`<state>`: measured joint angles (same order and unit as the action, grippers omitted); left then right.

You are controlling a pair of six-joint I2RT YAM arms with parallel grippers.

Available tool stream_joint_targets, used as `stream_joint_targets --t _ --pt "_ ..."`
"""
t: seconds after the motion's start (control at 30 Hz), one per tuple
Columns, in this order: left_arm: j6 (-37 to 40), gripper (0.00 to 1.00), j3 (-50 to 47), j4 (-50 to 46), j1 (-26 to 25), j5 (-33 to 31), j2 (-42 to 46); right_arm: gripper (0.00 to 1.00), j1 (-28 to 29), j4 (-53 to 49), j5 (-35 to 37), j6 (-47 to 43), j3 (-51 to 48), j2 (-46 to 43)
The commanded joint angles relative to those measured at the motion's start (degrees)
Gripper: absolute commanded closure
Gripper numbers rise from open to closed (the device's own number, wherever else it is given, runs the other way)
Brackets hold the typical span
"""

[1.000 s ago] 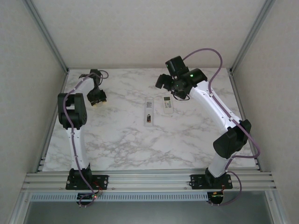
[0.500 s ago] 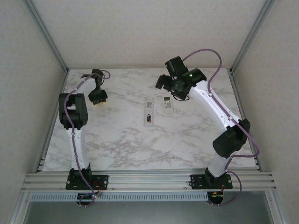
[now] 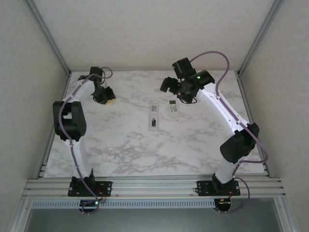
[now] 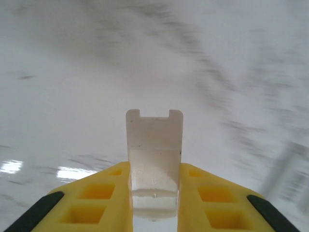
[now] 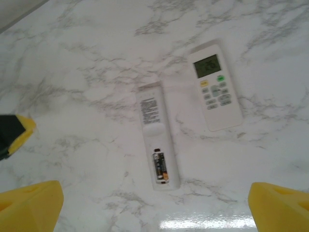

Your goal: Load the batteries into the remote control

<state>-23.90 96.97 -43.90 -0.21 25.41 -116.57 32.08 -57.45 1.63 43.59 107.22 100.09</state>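
The battery cover is in my left gripper with its inner side [image 4: 154, 150] up. My right gripper should take it over with the smooth side up before it closes the remote control's open compartment [image 3: 153, 123].
A white remote control [image 5: 157, 137] lies face down mid-table with its rear compartment open. A dark battery with an orange end [image 5: 161, 165] sits in that compartment. In the top view this remote [image 3: 153, 115] lies between the two arms. My right gripper [image 5: 154, 212] hangs open high above it, at the back of the table [image 3: 170, 86]. My left gripper [image 4: 154, 166] is shut on a flat white battery cover [image 4: 154, 140], which it holds above the marble. That gripper [image 3: 107, 96] is at the far left of the table.
A second white remote [image 5: 215, 87] with a small screen and buttons lies face up just right of the first [image 3: 173, 108]. The marble table [image 3: 135, 150] is bounded by aluminium posts and white walls on three sides.
My left gripper has closed on the white cover and shifted towards the back of the table while its elbow swung left. The right arm has barely moved.
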Motion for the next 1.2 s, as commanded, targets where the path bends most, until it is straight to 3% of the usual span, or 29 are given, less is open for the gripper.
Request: stream_joint_targets --t 0.0,0.17,0.3,0.47,0.53,0.63,0.77,0.97,1.17 --pt "-6.2 0.75 -0.8 9.3 -2.5 12.8 6.6 0.01 -0.7 3.8 -7.4 -7.0 1.5 0.0" --pt "-11.1 0.75 -0.7 16.9 -8.4 19.4 9.9 0.01 -2.7 1.8 -8.7 -7.6 3.8 0.4" --pt "-10.5 0.75 -1.7 20.3 -14.4 19.7 11.2 0.01 -6.6 5.5 -12.4 -5.0 -1.6 -2.9" --pt "-20.5 0.75 -2.5 33.3 -18.2 24.9 12.9 0.03 -12.1 29.1 -39.7 1.9 -14.9 -9.2" --pt "-25.0 0.75 -1.7 38.1 -18.6 26.0 13.2 0.01 -12.6 36.1 -44.3 3.5 -17.3 -11.3" --pt "-32.6 0.76 -0.4 45.7 -18.8 28.3 12.9 0.02 -13.0 40.3 -46.4 4.1 -18.2 -12.8" --pt "-40.6 0.76 2.6 53.4 -19.3 31.1 11.5 0.12 -13.8 54.4 -51.0 13.8 -19.1 -11.4" --pt "-48.4 0.75 7.0 61.0 -19.8 32.8 10.2 0.2 -13.8 61.8 -52.1 20.2 -17.1 -7.7" --pt "-51.2 0.75 8.5 63.1 -19.9 33.6 9.3 0.27 -13.8 71.8 -52.7 27.4 -17.1 -5.7"
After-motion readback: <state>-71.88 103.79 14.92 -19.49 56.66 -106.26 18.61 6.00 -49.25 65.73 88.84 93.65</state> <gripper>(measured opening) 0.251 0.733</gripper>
